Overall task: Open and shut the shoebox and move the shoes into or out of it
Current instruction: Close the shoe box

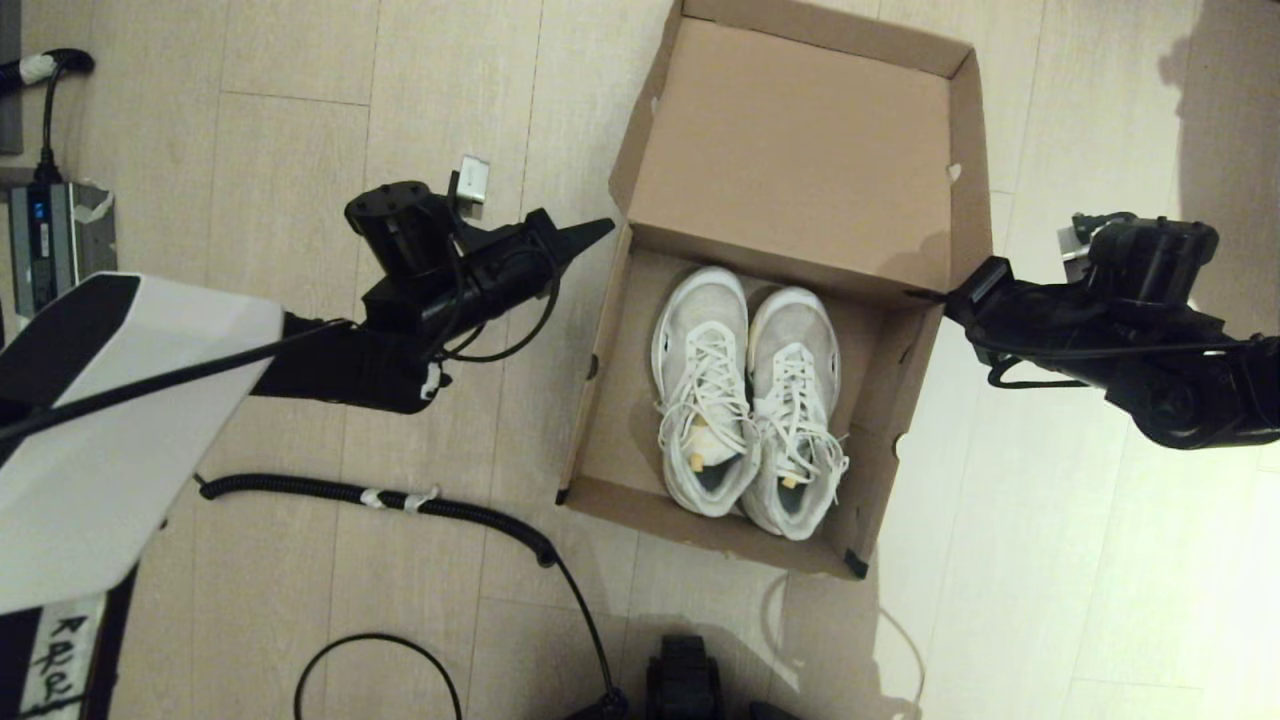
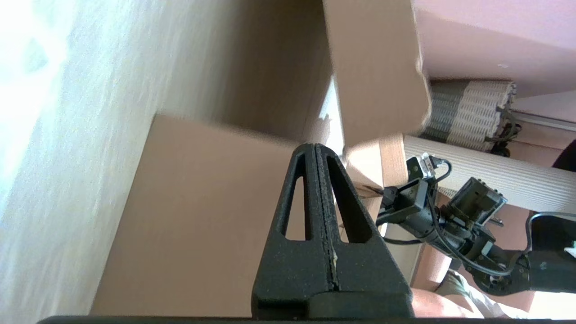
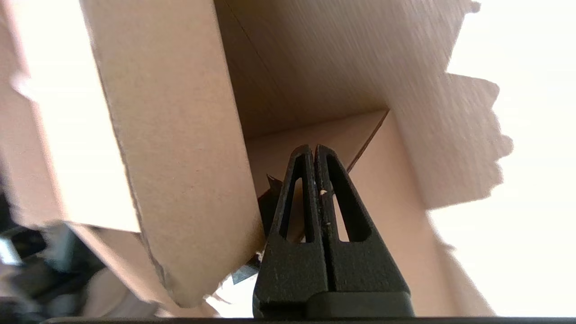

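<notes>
Next, my right gripper backs out past the lid's side flap (image 1: 973, 198) before I straighten the shoebox, because the end of its fingers is in the hinge corner of the slanted shoebox (image 1: 927, 294).
The brown cardboard shoebox (image 1: 615, 420) lies on the floor with its hinged lid (image 1: 790, 150) raised and leaning back. Two white mesh sneakers (image 1: 745, 400) lie side by side inside, toes toward the lid. My left gripper (image 1: 605, 228) is shut with nothing in it, its tip at the lid's lower left corner, just outside the box's left wall (image 2: 198, 216). My right gripper (image 1: 950, 296) is shut too, its tip against the lid's lower right corner where dark tape (image 3: 270, 198) shows. In the right wrist view the lid's side flap (image 3: 180, 157) hangs close beside the gripper (image 3: 313, 148).
Pale wood floor (image 1: 1050, 550) surrounds the box. A coiled black cable (image 1: 400, 500) runs across the floor near the box's front left corner. A grey device (image 1: 55, 240) with cables sits at the far left. The robot's base (image 1: 685, 680) is at the bottom centre.
</notes>
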Controlling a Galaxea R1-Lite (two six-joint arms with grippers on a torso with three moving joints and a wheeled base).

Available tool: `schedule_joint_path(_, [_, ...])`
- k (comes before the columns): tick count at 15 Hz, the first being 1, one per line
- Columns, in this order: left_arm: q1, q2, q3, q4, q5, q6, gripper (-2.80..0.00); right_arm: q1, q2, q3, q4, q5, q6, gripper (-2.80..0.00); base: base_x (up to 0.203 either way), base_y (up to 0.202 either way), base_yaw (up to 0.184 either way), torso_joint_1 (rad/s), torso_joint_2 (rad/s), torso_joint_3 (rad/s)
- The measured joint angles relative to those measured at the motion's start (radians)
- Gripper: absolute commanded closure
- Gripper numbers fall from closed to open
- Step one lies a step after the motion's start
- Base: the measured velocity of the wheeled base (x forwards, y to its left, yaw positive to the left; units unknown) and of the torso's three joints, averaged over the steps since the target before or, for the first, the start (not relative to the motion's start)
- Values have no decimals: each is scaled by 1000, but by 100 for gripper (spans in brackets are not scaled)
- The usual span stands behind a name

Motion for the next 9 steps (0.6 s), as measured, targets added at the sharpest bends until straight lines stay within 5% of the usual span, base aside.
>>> schedule_joint_path(4, [32, -70, 167, -94, -6, 4, 0, 1, 36, -25, 0, -85, -99, 0, 0, 0, 0, 0, 0, 0])
schedule_joint_path(9, [42, -10, -22, -64, -8, 3, 0, -7, 1, 2, 3, -99, -110, 0, 0, 0, 0, 0, 0, 0])
